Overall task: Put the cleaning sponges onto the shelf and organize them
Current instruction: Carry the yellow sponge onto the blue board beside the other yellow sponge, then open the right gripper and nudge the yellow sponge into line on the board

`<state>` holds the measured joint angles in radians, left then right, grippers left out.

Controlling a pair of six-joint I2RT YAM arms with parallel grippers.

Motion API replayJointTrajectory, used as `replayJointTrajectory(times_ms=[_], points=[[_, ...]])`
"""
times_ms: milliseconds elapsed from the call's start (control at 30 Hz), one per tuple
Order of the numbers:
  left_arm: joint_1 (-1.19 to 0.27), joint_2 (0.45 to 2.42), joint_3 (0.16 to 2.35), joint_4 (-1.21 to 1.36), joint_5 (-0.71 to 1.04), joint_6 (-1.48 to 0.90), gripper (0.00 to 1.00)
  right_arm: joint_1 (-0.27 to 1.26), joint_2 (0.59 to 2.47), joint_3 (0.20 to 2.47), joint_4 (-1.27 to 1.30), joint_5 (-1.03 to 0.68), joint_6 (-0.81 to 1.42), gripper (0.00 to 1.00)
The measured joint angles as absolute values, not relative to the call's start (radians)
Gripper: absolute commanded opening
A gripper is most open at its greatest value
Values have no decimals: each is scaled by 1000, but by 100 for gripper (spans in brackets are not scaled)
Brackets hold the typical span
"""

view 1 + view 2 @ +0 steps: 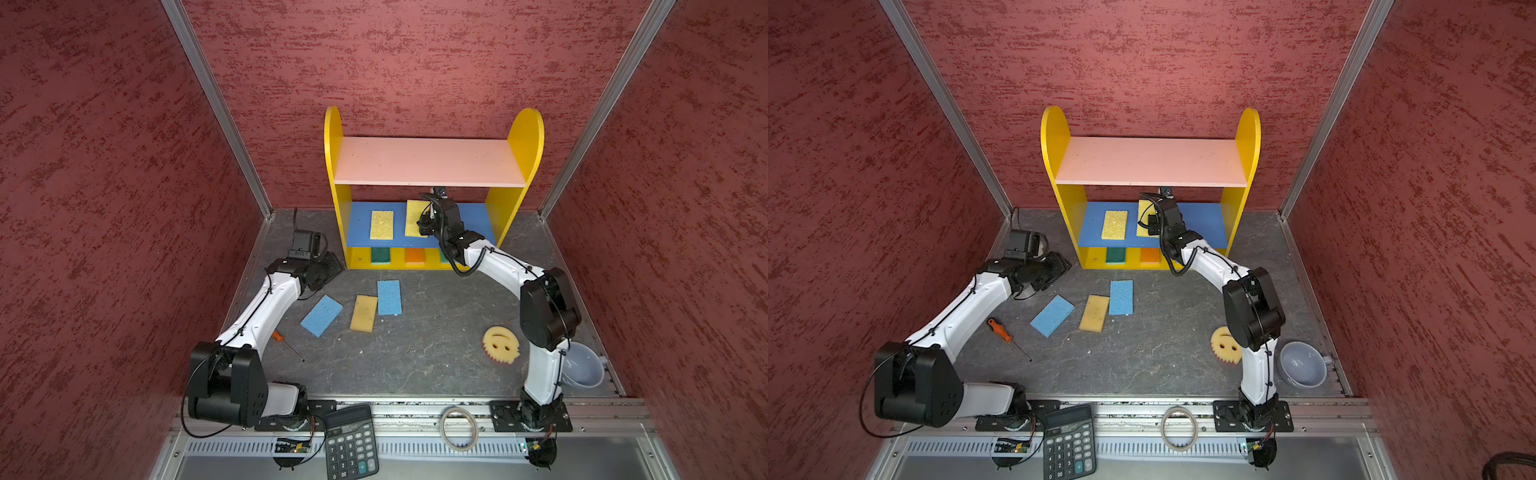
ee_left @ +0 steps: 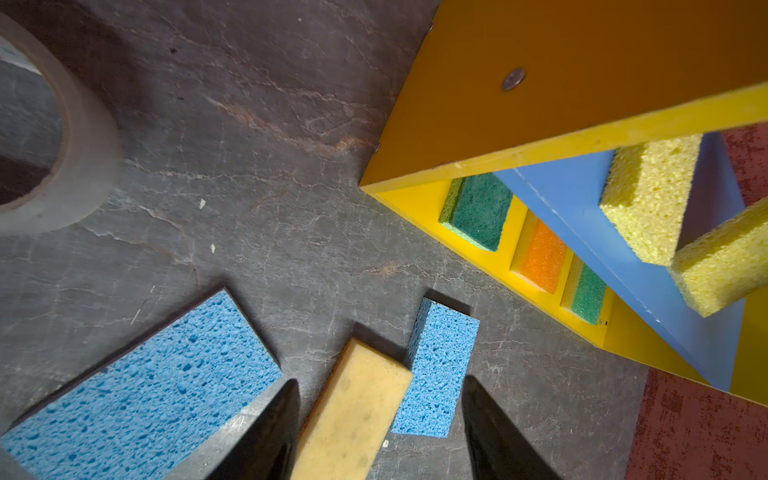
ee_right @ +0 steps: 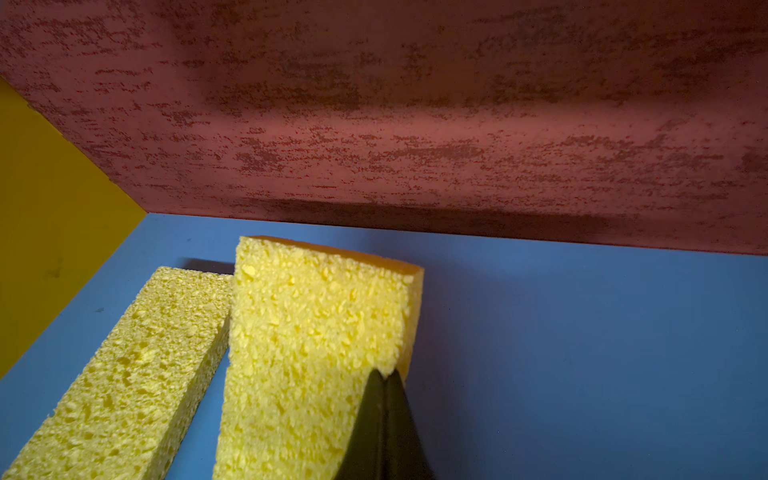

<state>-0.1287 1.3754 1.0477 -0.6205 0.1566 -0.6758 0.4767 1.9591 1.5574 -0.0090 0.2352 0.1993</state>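
Observation:
The held yellow sponge hangs straight beside the flat one with a gap, so I keep lowering it with my right gripper until it rests on the blue board.
The shelf stands against the back wall. On its blue middle board one yellow sponge lies flat. Beside it, a second yellow sponge is tilted up, its edge touched by my shut, empty right gripper. The bottom board holds a green-topped sponge, an orange-topped one and another green one. On the floor lie two blue sponges, a tan sponge and the smiley sponge. My left gripper hangs open and empty above the tan sponge, near the shelf's left front corner.
An orange-handled screwdriver lies by the left arm. A tape roll sits beside the left wrist. A pale bowl stands at the right front, with a calculator and a tape ring on the front rail. Red walls enclose the cell.

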Motion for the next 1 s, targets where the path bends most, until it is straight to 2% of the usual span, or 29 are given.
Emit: replayJointTrajectory(times_ms=[533, 800, 1000], points=[[-151, 1417, 1102, -629, 149, -684, 62, 465, 2009, 1563, -13, 202, 53, 1], [-175, 1450, 1113, -636, 139, -692, 62, 456, 2041, 1598, -36, 212, 9, 31], [-189, 1455, 1129, -646, 125, -695, 62, 451, 2042, 1615, -55, 224, -7, 34]])
